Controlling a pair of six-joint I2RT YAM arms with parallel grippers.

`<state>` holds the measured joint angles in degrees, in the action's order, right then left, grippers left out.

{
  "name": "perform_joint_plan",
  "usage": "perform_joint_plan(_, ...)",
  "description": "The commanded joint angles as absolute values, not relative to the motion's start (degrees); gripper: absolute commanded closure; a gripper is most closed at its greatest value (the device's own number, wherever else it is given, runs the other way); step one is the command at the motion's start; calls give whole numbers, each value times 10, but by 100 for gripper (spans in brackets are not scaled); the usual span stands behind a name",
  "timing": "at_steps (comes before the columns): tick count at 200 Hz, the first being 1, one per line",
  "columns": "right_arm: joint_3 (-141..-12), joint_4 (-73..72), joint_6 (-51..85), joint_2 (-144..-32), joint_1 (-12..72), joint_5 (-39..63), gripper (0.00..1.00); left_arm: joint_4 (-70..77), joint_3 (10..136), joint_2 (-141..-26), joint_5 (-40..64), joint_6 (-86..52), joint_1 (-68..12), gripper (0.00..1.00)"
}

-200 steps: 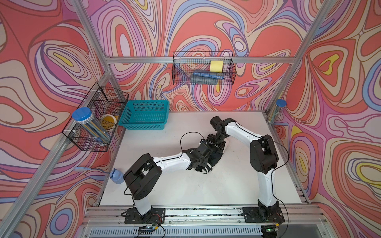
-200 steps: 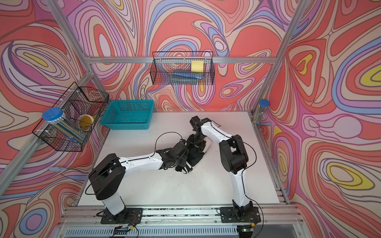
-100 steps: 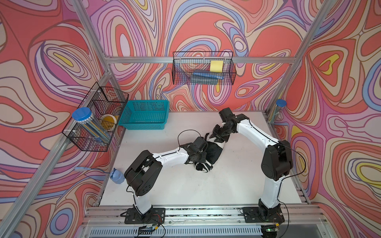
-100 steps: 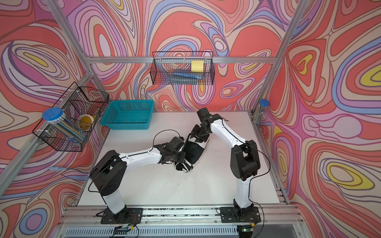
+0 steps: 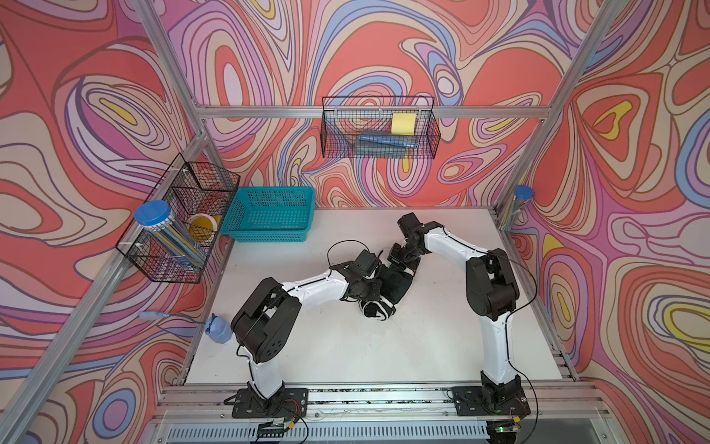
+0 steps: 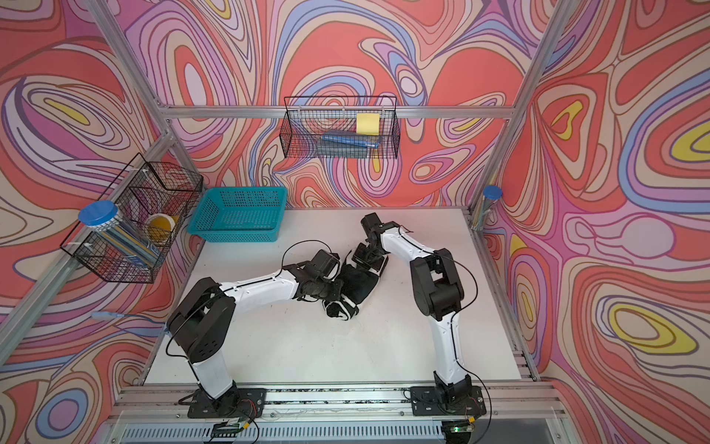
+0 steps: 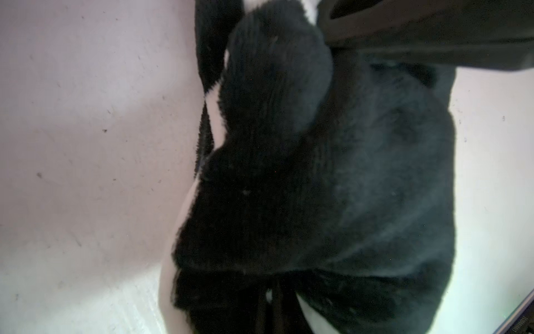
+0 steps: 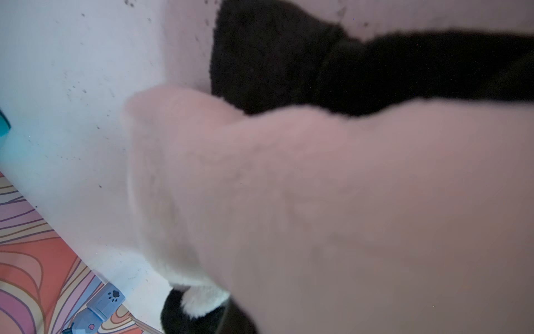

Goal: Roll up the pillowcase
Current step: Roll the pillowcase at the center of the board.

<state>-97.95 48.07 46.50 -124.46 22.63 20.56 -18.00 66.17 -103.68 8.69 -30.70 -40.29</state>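
Observation:
I should press the pillowcase's far end [image 5: 411,271] with my right gripper while my left gripper pulls the teal basket [image 5: 268,214] close, because the basket stands far from the pillowcase.
The pillowcase [image 5: 395,286] [image 6: 359,288] lies bunched into a small, mostly black plush bundle with white patches, mid-table. My left gripper [image 5: 372,293] [image 6: 333,290] reaches into its near-left side. In the left wrist view black plush [image 7: 318,188] fills the middle, with white table on both sides, and the dark fingers [image 7: 261,309] stand close together in the cloth. My right gripper [image 5: 401,263] [image 6: 369,261] bears down on the bundle's far end. White plush [image 8: 346,217] drapes over the right wrist view and hides its jaws.
A teal basket [image 5: 269,215] stands at the table's back left. Wire baskets hang on the left wall [image 5: 180,226] and the back wall [image 5: 378,130]. A small blue object [image 5: 219,328] sits off the left edge of the white table [image 5: 345,353].
The right gripper shifted a little at the bundle's far end, and its jaws shut. The left gripper stayed in the cloth, barely shifting.

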Motion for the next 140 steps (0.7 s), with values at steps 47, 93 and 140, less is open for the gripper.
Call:
perform_joint_plan(47,-911,495,438,-1290,226,154,100,-284,636,-1056,103,-302,-396,96)
perform_joint_plan(93,-1021,535,419,-1223,219,139,99,-323,662,-1064,101,-291,-395,97)
perform_joint_plan(140,-1117,626,393,-1193,217,117,80,-335,680,-1073,99,-290,-396,98)
